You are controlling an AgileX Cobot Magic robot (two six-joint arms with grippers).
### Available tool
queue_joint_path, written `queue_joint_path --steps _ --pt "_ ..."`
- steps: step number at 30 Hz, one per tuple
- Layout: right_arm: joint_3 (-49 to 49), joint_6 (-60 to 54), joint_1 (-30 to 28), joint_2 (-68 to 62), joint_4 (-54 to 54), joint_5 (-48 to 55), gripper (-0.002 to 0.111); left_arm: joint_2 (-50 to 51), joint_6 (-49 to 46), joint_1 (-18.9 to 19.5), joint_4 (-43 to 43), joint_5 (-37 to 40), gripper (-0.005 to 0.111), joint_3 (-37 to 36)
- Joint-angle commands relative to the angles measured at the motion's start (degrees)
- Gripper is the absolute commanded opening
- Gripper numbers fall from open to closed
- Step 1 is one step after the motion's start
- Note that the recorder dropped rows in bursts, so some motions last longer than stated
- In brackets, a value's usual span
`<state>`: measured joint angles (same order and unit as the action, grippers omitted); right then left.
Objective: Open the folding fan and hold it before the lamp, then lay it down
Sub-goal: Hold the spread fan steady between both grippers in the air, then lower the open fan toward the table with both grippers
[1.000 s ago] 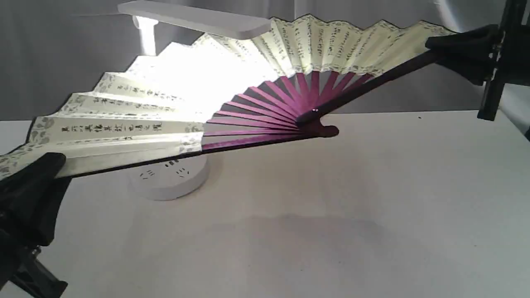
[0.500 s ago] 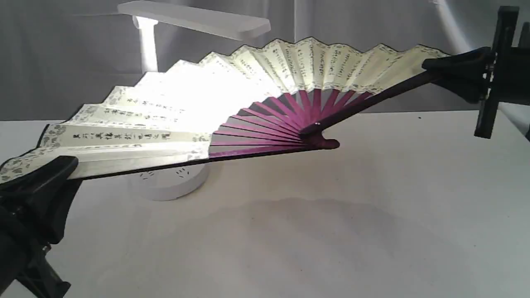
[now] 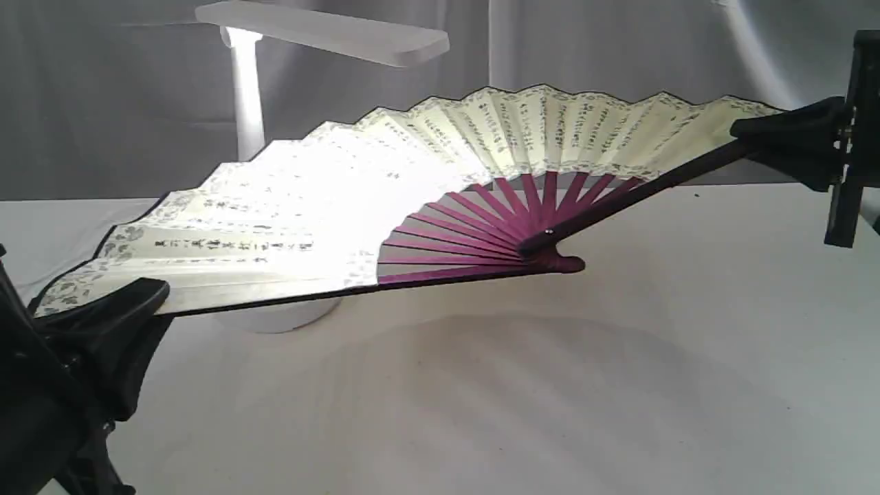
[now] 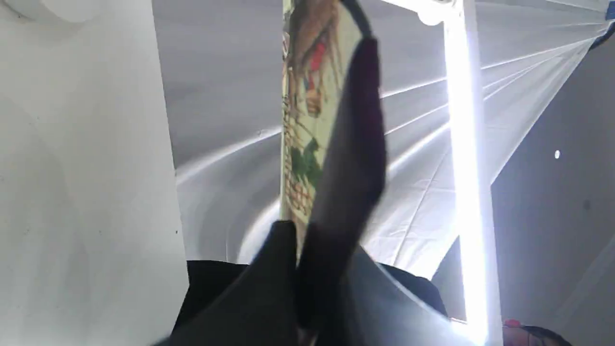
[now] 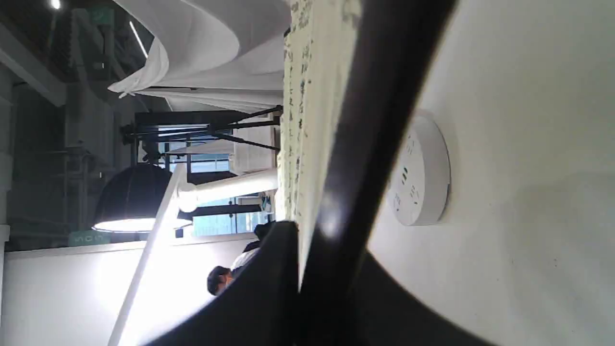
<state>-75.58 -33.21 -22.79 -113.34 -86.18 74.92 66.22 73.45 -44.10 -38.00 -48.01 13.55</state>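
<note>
I should keep lowering the guard of the folding fan, which hangs open above the clear white table, with my left gripper until it is a little above the table, then let go.
The folding fan is fully spread and hangs tilted low above the table, its maroon ribs meeting at the pivot. My left gripper is shut on the left guard near the leaf's end. My right gripper is shut on the right guard. The white lamp is lit behind and above the fan, and the leaf hides most of its round base. The left wrist view shows the fan edge-on in my left gripper. The right wrist view shows the dark guard, my right gripper and the lamp's base.
The white table carries the fan's broad shadow beneath the leaf. A grey curtain hangs behind. The lamp's bright post stands close beside the fan's left end.
Both grippers have come down with the fan. The leaf now lies flatter and lower, below the lamp's head, and has shifted a little to the right.
</note>
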Motion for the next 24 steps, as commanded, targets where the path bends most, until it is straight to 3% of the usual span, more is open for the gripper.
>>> queue_joint_path --steps 1,14,24 --pt "-0.21 -3.68 -1.97 -0.24 3.08 -4.96 0.0 2.9 4.28 0.57 -4.61 -8.25 0.0 0.13" --pt "-0.21 -3.68 -2.05 -0.24 5.26 -6.57 0.0 18.46 13.46 0.57 2.84 -11.08 0.0 7.35" --pt "-0.21 -3.57 -4.97 -0.24 6.61 -10.42 0.0 24.03 16.71 0.57 3.46 -11.3 0.0 9.58"
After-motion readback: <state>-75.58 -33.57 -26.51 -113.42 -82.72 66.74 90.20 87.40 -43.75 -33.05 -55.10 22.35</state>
